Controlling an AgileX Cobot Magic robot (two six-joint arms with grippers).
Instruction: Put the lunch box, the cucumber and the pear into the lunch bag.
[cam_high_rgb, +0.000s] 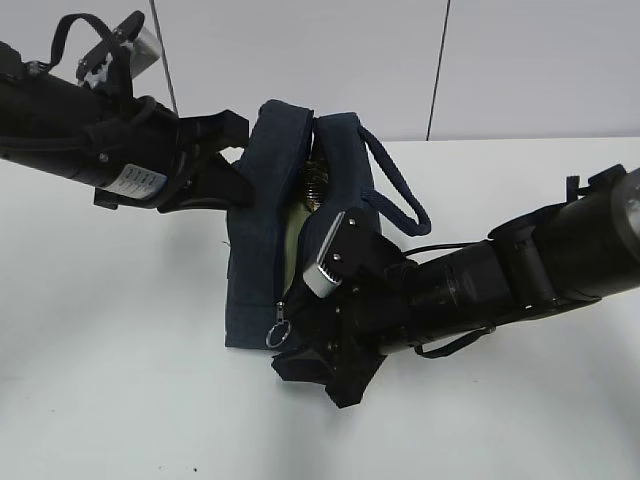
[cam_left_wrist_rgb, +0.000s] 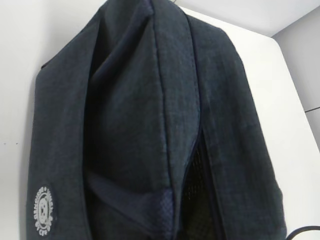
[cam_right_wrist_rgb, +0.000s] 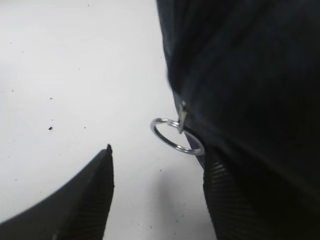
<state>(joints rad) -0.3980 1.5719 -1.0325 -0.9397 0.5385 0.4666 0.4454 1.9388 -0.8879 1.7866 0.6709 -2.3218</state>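
The lunch bag's edges should close behind the silver ring pull (cam_high_rgb: 279, 332) when I pull it along the zipper, because the gap (cam_high_rgb: 295, 238) opens ahead of it.
The dark navy lunch bag (cam_high_rgb: 262, 250) stands on the white table with its top zipper parted. Through the gap shows the pale green of the lunch box (cam_high_rgb: 293, 235). Above it sits a small yellowish-brown lump (cam_high_rgb: 315, 182) that may be the pear. The cucumber is hidden. My left gripper (cam_high_rgb: 236, 165) is shut on the bag's far left flap, and bag fabric (cam_left_wrist_rgb: 150, 125) fills its wrist view. My right gripper (cam_right_wrist_rgb: 160, 155) is open at the bag's near end. The silver ring pull (cam_right_wrist_rgb: 176, 136) lies just ahead of its right finger (cam_right_wrist_rgb: 225, 200), not held.
The bag's loop handle (cam_high_rgb: 400, 195) droops to the right over my right arm (cam_high_rgb: 520, 270). Bare white table (cam_high_rgb: 120, 350) lies to the left and front. A pale wall stands behind the table.
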